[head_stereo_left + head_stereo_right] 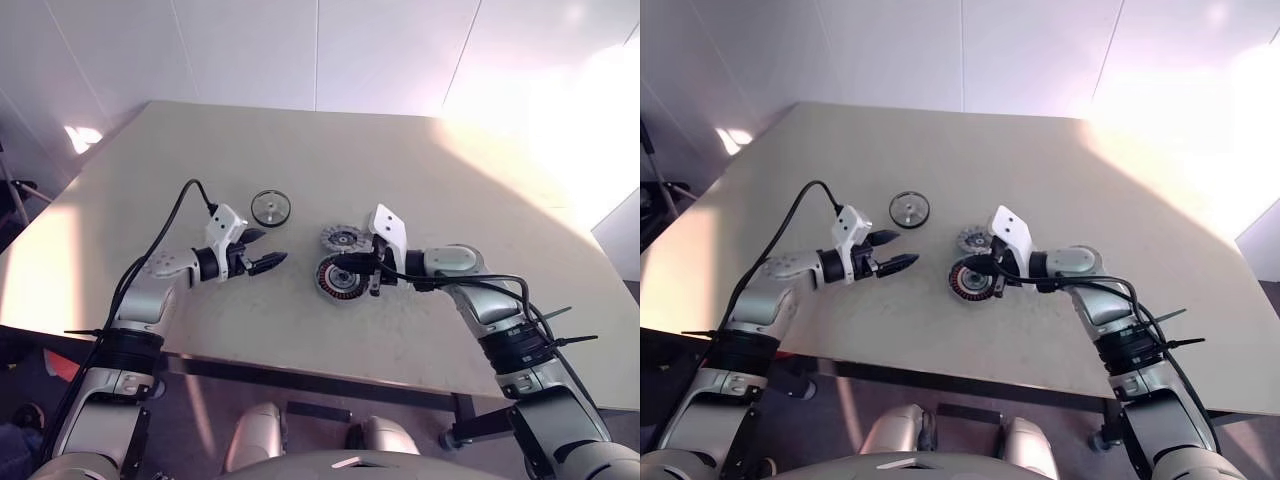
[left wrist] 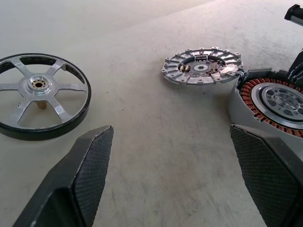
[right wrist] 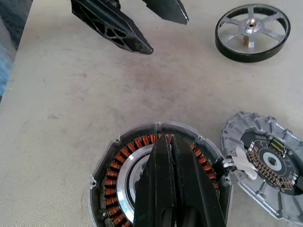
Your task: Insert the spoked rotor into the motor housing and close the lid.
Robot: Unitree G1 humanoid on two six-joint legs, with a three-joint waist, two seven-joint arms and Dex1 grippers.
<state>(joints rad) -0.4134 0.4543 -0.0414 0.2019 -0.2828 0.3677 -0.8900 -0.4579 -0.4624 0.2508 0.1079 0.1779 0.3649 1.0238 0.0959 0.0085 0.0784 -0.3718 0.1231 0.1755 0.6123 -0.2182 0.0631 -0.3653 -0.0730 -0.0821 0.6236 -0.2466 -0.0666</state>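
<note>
A brass stub [image 2: 41, 105] shows below the rotor's middle, so I should expect to find a ridged stem under the spoked rotor [image 1: 271, 208] when I lift it.
The spoked rotor [image 1: 270, 208], black-rimmed with silver spokes, lies flat on the table toward the far left. The grey lid [image 1: 343, 239] lies just beyond the motor housing [image 1: 338, 278], whose copper windings [image 3: 113, 175] ring a silver hub. My right gripper [image 3: 163, 139] is shut with nothing between its fingers, and its tips hang over the housing's centre. My left gripper [image 1: 272, 248] stands open and empty above bare table, left of the housing and nearer than the rotor. In the left wrist view the rotor [image 2: 42, 94], the lid [image 2: 202, 65] and the housing [image 2: 274, 99] lie ahead of its fingers [image 2: 80, 184].
The beige table [image 1: 180, 180] stretches wide around the parts. Its near edge [image 1: 300, 372] runs just below both arms. White wall panels stand behind the far edge.
</note>
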